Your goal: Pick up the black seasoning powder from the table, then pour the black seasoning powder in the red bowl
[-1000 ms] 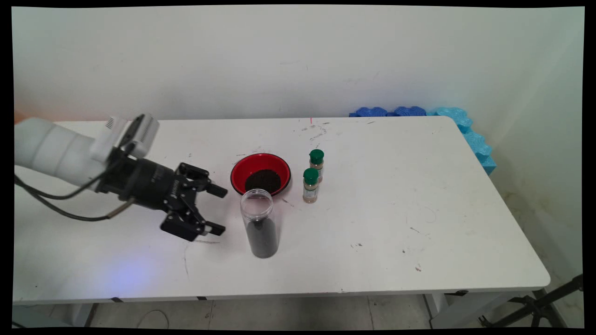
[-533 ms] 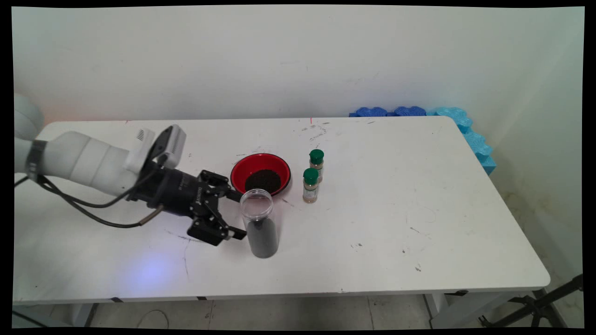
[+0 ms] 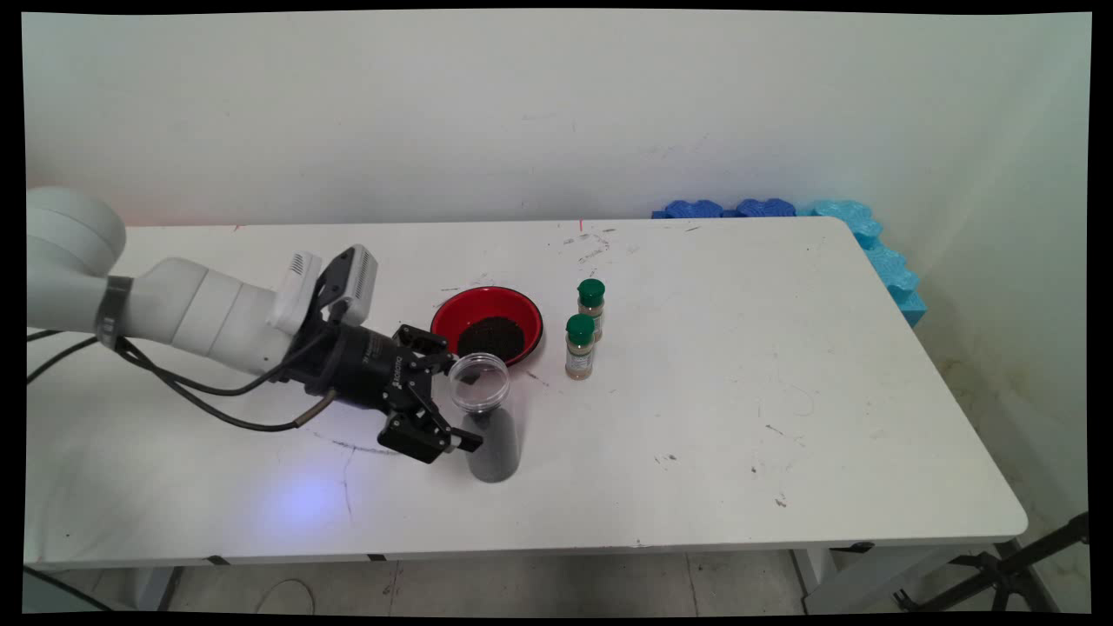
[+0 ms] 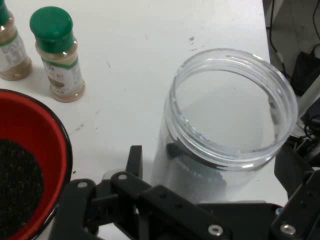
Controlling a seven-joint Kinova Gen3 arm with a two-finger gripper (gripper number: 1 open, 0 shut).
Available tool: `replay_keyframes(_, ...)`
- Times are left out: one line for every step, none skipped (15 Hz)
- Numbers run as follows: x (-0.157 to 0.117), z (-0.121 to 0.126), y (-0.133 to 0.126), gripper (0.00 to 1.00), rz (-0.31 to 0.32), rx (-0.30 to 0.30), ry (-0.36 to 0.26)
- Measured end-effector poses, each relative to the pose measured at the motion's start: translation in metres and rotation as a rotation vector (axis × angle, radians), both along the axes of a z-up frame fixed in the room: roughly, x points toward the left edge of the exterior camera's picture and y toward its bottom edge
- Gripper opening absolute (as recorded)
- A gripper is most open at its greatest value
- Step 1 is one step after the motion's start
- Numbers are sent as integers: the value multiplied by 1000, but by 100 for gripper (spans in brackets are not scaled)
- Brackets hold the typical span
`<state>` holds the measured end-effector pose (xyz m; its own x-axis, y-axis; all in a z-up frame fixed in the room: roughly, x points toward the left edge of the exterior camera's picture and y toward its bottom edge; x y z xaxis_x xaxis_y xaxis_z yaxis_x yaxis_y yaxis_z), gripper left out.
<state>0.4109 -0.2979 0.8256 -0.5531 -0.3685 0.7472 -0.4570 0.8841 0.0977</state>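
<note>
The dark grains [image 3: 493,449] lie level below the jar's lidless opening [image 3: 480,377], so they should slide along the jar's side and pour out when I tilt the clear plastic jar.
A clear plastic jar [image 3: 489,426] with dark grains in its bottom and no lid stands near the table's middle. My gripper [image 3: 463,402] is open and reaches in from the left, one finger on each side of the jar's upper body. In the hand view the jar [image 4: 227,120] fills the centre, with its open mouth above the fingers [image 4: 134,161]. I cannot tell whether the fingers touch the jar. Just behind it sits a red bowl [image 3: 487,325] holding dark grains, seen at the left edge of the hand view as the red bowl [image 4: 30,165].
Two small spice bottles with green caps [image 3: 580,346] [image 3: 591,306] stand right of the bowl, and both show in the hand view [image 4: 56,52] [image 4: 10,47]. Blue foam blocks [image 3: 869,243] lie at the table's far right corner. The white table [image 3: 783,391] stretches to the right.
My arm has moved right across the table toward the jar. The open fingers, first well left of it, now stand on either side of it. The jar, bowl and bottles have stayed put.
</note>
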Motion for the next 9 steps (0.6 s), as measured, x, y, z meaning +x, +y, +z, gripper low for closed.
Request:
replay_keyframes(-1, -2, -1, 100, -1, 0, -1)
replay_keyframes(-3, -4, -1, 100, -2, 0, -3)
replay_keyframes(-4, -5, -2, 100, -3, -1, -4)
replay_keyframes(-5, -6, -3, 0, -2, -1, -3)
replay_keyframes(-5, -7, -3, 0, -1, -1, -3)
replay_keyframes(-6, -8, -4, 0, 2, 0, -2)
replay_keyframes(-6, -9, -4, 0, 4, 1, -2)
replay_keyframes(-6, -10, -4, 0, 7, 3, -1)
replay_keyframes(-7, -10, -5, 0, 8, 4, -1)
